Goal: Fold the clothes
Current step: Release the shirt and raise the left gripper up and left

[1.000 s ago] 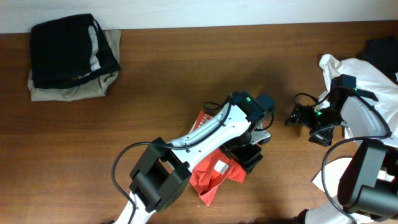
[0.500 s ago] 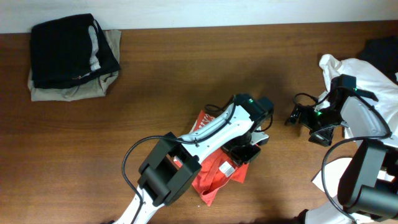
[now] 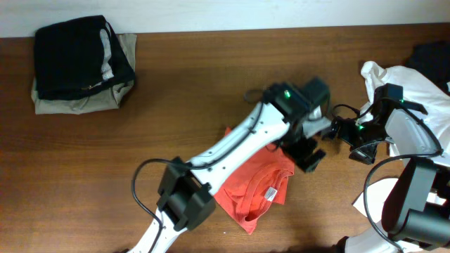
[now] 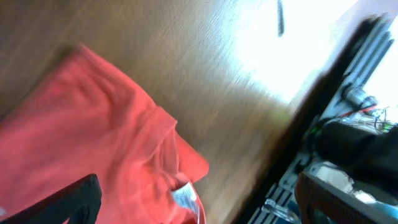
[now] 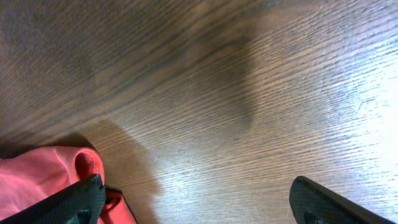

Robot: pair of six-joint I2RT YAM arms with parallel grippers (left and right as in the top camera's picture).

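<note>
The orange-red T-shirt (image 4: 81, 137) is lying in soft, loose folds (image 4: 157, 138), so it will hang down limply when the robot lifts it, with creases fanning out from the left gripper.
The orange-red T-shirt (image 3: 253, 190) lies crumpled on the wooden table (image 3: 211, 84) near the front middle, its white neck label (image 3: 271, 191) showing. My left gripper (image 3: 309, 149) hovers over the shirt's far right edge. In the blurred left wrist view its jaws (image 4: 199, 202) are wide open, with the shirt (image 4: 93, 137) and label (image 4: 185, 198) below. My right gripper (image 3: 337, 131) sits just right of it, low over bare wood. It is open and empty (image 5: 205, 202), with a shirt corner (image 5: 37, 177) beside its left finger.
A folded black garment (image 3: 77, 53) lies on a khaki one (image 3: 77, 104) at the back left. A white garment (image 3: 415, 91) and a dark one (image 3: 432, 56) lie at the right edge. The two grippers are close together.
My left gripper has moved up and to the right, off the middle of the shirt to its far right edge. The shirt now lies more spread out. The right arm has not moved.
</note>
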